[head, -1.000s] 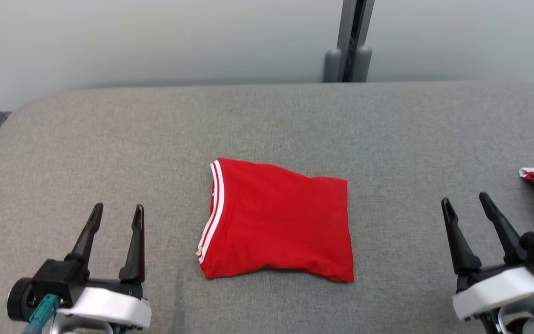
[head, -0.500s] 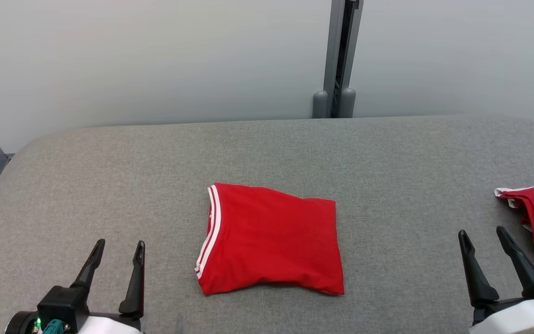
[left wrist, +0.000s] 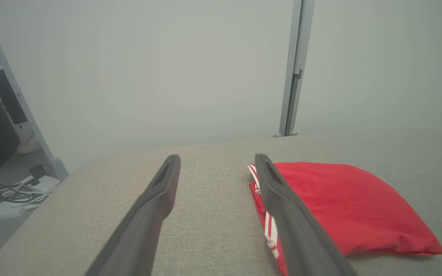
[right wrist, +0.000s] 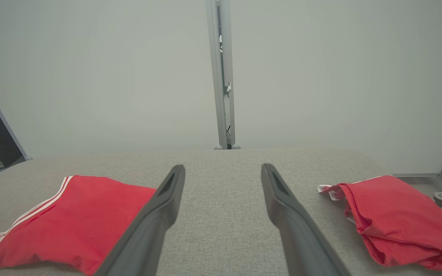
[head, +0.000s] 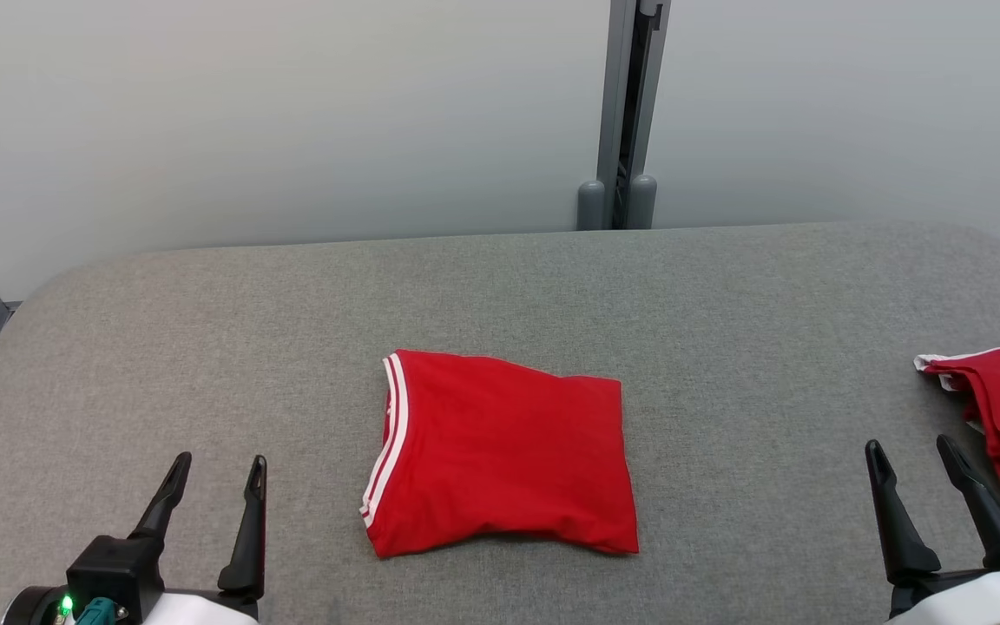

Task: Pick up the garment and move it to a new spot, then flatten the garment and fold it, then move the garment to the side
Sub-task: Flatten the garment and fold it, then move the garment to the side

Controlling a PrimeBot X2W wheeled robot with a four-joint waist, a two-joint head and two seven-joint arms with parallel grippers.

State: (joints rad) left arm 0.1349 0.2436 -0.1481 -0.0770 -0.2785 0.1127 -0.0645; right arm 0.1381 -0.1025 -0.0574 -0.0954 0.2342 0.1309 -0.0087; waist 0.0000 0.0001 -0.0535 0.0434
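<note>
The garment's edge [head: 628, 463] across from the striped trim is a smooth closed fold. So the garment will stay folded when I move it aside by that edge.
The garment [head: 500, 456] is a red shirt folded into a rough square, lying in the middle of the grey padded table [head: 292, 330]. White and red striped trim runs along its left edge. It also appears in the left wrist view [left wrist: 343, 203] and the right wrist view [right wrist: 75, 214]. My left gripper [head: 220, 458] stands open near the table's front left, apart from the garment and holding nothing [left wrist: 217, 157]. My right gripper [head: 909, 443] is open at the front right, well clear of the garment, with nothing between its fingers [right wrist: 223, 166].
A second red garment with white trim [head: 999, 408] lies bunched at the table's right edge, just right of my right gripper [right wrist: 397, 214]. A grey post [head: 626, 113] rises behind the table against a pale wall. Cables lie on the floor at left [left wrist: 2, 195].
The head camera has tilted up, so the table and garment sit lower in the picture. Both grippers have dropped toward the bottom edge and stay open. The garment lies as before.
</note>
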